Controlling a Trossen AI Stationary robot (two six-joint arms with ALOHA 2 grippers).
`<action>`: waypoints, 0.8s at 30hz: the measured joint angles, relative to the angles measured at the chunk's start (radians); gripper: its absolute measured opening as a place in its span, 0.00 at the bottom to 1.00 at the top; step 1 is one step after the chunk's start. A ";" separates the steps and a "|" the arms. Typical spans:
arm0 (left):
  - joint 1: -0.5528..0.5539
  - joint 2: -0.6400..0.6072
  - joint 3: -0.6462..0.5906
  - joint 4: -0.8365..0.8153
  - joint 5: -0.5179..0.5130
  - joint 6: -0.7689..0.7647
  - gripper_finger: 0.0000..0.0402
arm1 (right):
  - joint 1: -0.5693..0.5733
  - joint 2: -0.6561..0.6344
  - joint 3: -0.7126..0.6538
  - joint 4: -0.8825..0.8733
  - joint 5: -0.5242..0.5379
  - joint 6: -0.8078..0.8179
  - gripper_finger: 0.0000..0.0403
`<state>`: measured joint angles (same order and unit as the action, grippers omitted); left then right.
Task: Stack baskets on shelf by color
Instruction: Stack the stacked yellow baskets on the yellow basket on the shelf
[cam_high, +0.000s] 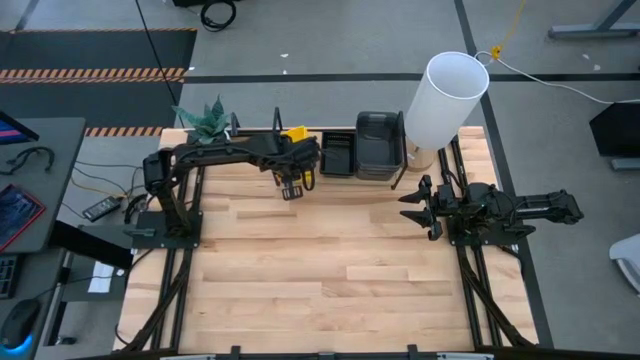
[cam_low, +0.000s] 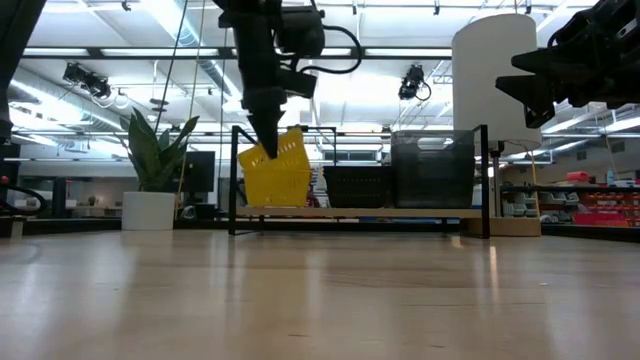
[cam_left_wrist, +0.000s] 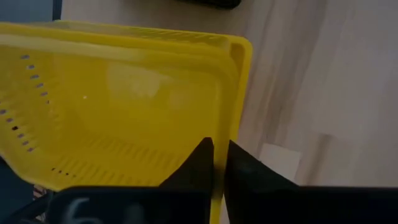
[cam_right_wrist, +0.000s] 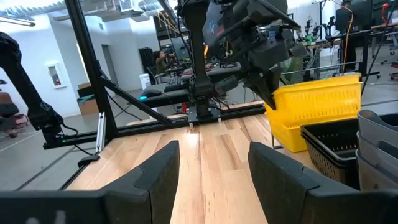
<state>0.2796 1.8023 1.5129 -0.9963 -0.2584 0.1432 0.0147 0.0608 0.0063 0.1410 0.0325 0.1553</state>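
Observation:
My left gripper should tip the held yellow basket (cam_low: 291, 147) level, as it slants against the stack below, and set it inside the yellow stack (cam_low: 275, 188) before backing away.
My left gripper (cam_high: 294, 184) (cam_low: 272, 150) is at the shelf's left end, shut on a yellow basket (cam_low: 285, 150) (cam_left_wrist: 124, 106). That basket tilts over the other yellow ones (cam_low: 275, 188) on the shelf (cam_low: 360, 212). A black perforated stack (cam_high: 338, 153) (cam_low: 355, 186) sits in the shelf's middle. A dark grey stack (cam_high: 380, 143) (cam_low: 432, 168) sits at its right end. My right gripper (cam_high: 420, 205) (cam_right_wrist: 214, 171) waits open over the table's right side, touching nothing. My left gripper pinches the yellow basket's side wall at its rim (cam_left_wrist: 227, 121), one finger (cam_left_wrist: 198, 163) inside the basket and the other outside. The fingers come from above, pointing down. The basket hangs tilted, its lower part against the yellow stack (cam_right_wrist: 292, 127) beneath.
A tall white cylinder (cam_high: 447, 95) stands at the shelf's right end. A potted plant (cam_high: 205, 120) stands at the table's far left corner. Bare wood tabletop (cam_high: 330, 270) stretches from the shelf to the near edge, between the two arm bases.

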 joint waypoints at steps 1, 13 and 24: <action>-0.003 0.000 0.008 -0.009 0.000 0.000 0.05 | 0.000 0.000 0.000 0.000 0.000 0.000 0.49; -0.004 -0.001 0.109 -0.161 0.029 -0.017 0.04 | 0.000 0.000 0.000 0.000 0.000 0.000 0.49; -0.004 0.054 0.125 -0.197 0.046 -0.046 0.04 | 0.000 0.000 0.000 0.000 0.000 0.000 0.49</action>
<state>0.2760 1.8558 1.6376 -1.1929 -0.2126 0.0969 0.0147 0.0608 0.0063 0.1410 0.0326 0.1551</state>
